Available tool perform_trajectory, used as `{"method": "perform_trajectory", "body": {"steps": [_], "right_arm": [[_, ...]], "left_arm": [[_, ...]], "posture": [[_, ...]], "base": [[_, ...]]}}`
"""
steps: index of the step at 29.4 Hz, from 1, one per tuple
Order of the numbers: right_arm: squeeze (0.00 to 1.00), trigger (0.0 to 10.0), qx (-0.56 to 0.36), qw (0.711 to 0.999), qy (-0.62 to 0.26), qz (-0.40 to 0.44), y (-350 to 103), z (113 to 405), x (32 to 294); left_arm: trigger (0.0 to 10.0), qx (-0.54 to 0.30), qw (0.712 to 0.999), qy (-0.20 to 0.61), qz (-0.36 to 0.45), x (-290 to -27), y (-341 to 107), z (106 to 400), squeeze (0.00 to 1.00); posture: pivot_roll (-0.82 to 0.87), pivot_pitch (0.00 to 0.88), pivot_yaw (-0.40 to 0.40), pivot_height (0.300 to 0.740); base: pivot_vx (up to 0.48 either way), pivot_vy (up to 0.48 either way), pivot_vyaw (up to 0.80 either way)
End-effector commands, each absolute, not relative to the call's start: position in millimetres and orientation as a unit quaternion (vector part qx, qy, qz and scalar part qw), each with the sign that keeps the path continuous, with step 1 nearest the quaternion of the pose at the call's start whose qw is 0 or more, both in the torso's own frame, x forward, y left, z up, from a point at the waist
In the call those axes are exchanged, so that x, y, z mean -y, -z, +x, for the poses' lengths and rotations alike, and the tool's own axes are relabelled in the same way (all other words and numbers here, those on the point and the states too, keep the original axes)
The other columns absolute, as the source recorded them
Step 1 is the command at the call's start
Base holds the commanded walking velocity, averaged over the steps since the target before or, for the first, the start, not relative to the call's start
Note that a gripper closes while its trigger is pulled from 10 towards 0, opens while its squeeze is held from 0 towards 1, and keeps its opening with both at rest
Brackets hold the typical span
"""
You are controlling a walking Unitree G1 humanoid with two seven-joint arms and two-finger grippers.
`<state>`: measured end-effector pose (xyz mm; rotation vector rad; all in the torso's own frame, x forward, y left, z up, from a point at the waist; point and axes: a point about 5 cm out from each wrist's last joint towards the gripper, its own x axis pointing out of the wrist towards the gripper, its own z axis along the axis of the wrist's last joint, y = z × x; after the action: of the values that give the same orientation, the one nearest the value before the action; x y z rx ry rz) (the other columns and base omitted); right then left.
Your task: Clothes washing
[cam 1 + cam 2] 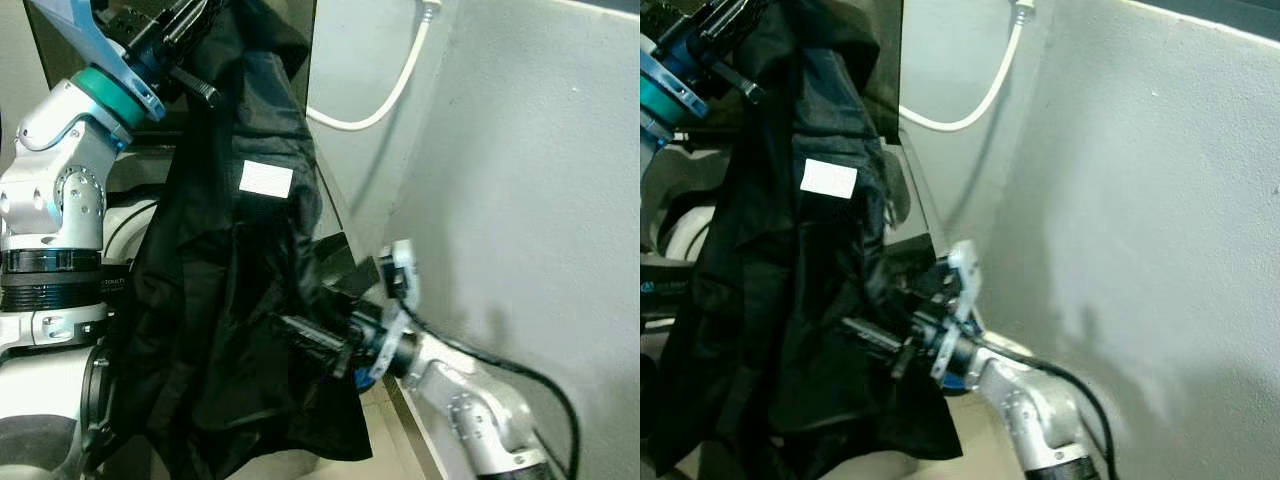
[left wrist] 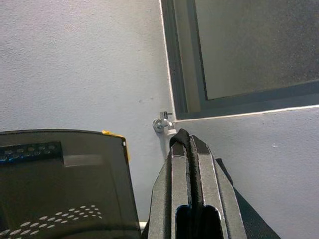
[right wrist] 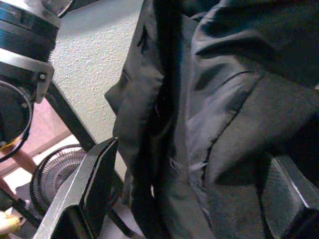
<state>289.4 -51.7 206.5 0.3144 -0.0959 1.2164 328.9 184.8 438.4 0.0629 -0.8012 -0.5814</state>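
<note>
I expect the top edge of the black garment to spread wide when I lift the garment's free side, because the garment hangs in loose folds from one pinched spot.
A black garment with a white label hangs from high on my left down past my waist. My left gripper is raised at the upper left and is shut on the garment's top edge, with black cloth pinched between its fingers. My right gripper reaches in low from the right, pointing into the hanging cloth. In the right wrist view its two fingers stand wide apart, open, with folds of the garment between and in front of them.
A grey wall stands close on the right, with a white hose running up to a tap below a window frame. A dark machine lid stands raised behind the garment. A fan sits on the floor.
</note>
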Motion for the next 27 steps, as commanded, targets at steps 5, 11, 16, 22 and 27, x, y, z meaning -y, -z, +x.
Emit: {"method": "perform_trajectory", "body": {"steps": [5,11,16,22,27], "right_arm": [[1.0,10.0,0.059,0.81,-0.573,0.114,-207.2,283.6,23.9],[0.0,10.0,0.08,0.823,-0.554,0.097,-214.2,285.9,6.8],[0.0,10.0,0.089,0.815,-0.56,0.118,-222.9,280.2,-3.3],[0.0,0.0,0.091,0.794,-0.583,0.149,-228.4,266.8,-15.2],[0.0,0.0,0.103,0.79,-0.583,0.16,-235.0,265.7,-16.0]], "left_arm": [[10.0,0.404,0.867,0.291,0.029,-176.3,-445.0,325.5,0.0],[10.0,0.411,0.865,0.288,0.024,-175.9,-447.1,325.4,0.0],[10.0,0.418,0.867,0.269,0.019,-180.9,-449.7,327.2,0.0],[10.0,0.419,0.874,0.245,0.013,-185.4,-450.3,330.4,0.0],[10.0,0.412,0.88,0.235,0.005,-187.6,-447.7,333.5,0.0]], "posture": [[0.03,0.043,-0.045,0.74],[0.04,0.045,-0.046,0.74],[0.04,0.052,-0.045,0.74],[0.03,0.058,-0.045,0.74],[0.03,0.059,-0.046,0.74]], "base": [[0.0,0.0,0.0],[0.0,0.0,0.0],[0.0,0.0,0.0],[0.0,0.0,0.0],[0.0,0.0,0.0]]}}
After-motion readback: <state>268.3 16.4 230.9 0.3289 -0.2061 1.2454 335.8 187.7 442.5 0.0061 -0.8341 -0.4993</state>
